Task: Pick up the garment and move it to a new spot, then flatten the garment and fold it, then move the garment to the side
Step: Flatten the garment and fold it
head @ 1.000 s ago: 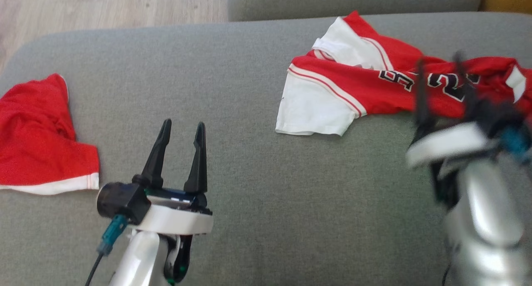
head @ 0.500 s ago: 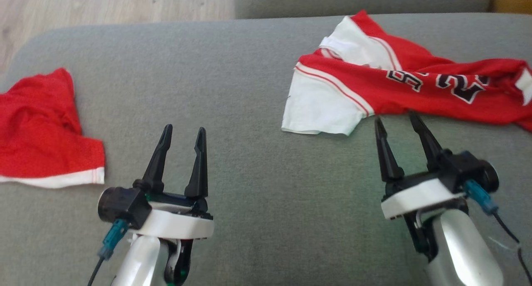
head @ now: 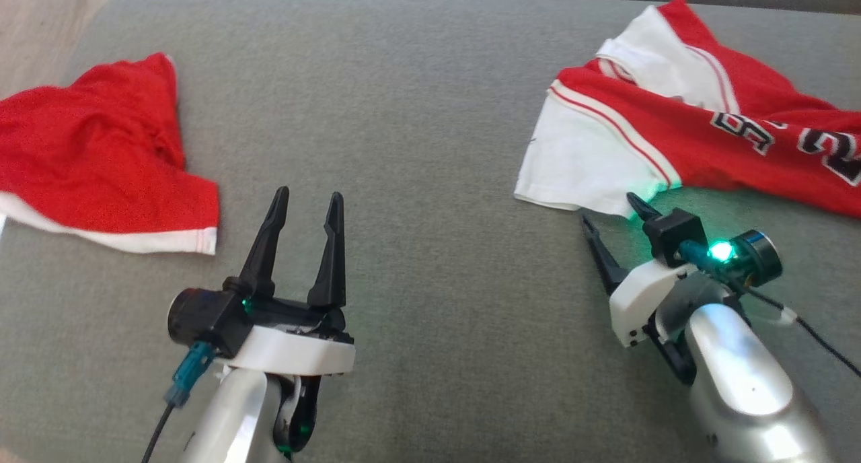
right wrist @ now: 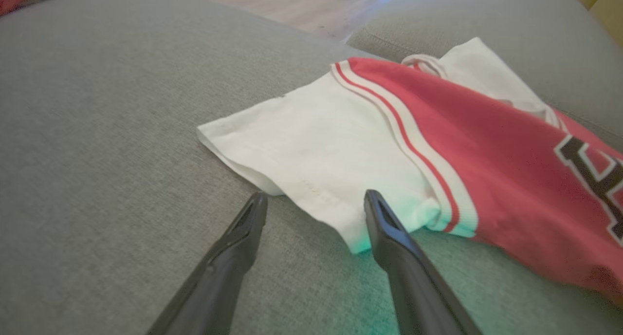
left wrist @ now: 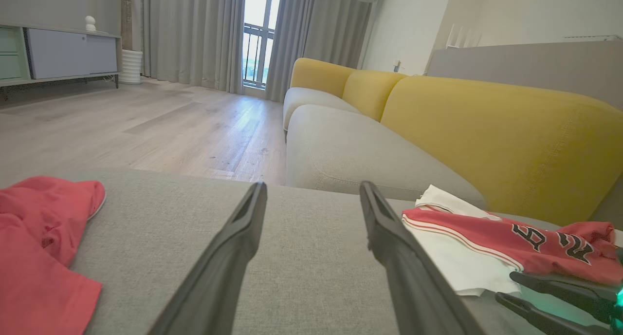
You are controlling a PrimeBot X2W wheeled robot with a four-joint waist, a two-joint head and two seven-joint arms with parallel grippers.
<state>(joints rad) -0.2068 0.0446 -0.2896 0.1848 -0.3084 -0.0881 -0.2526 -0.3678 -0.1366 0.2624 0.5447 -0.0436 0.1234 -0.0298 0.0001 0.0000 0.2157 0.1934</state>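
Observation:
The black lettering breaks off at the garment's fold [head: 678,120], so the garment will unfold and show its hidden front when I pick it up and spread it out.
The garment [head: 672,133], a red and white jersey with black lettering, lies crumpled at the right of the grey cushion [head: 417,147]. My right gripper [head: 611,210] is open and rolled onto its side at the near corner of the white sleeve [right wrist: 316,150]. In the right wrist view the gripper [right wrist: 316,197] has one finger at the sleeve's hem and the other over bare cushion, with nothing held. My left gripper [head: 309,195] stands open over the cushion's middle, apart from any cloth. The left wrist view has the jersey [left wrist: 486,232] to the right of that gripper [left wrist: 313,186].
A second red garment with white trim [head: 101,153] lies at the cushion's left edge. Beyond the cushion run a grey sofa seat with yellow backrests [left wrist: 486,130] and wooden floor [left wrist: 146,125]. My right gripper [left wrist: 506,286] also shows low right in the left wrist view.
The head camera has tilted, shifting the whole picture. My right gripper came down from over the jersey to its near sleeve corner and rolled sideways. The left gripper kept its pose.

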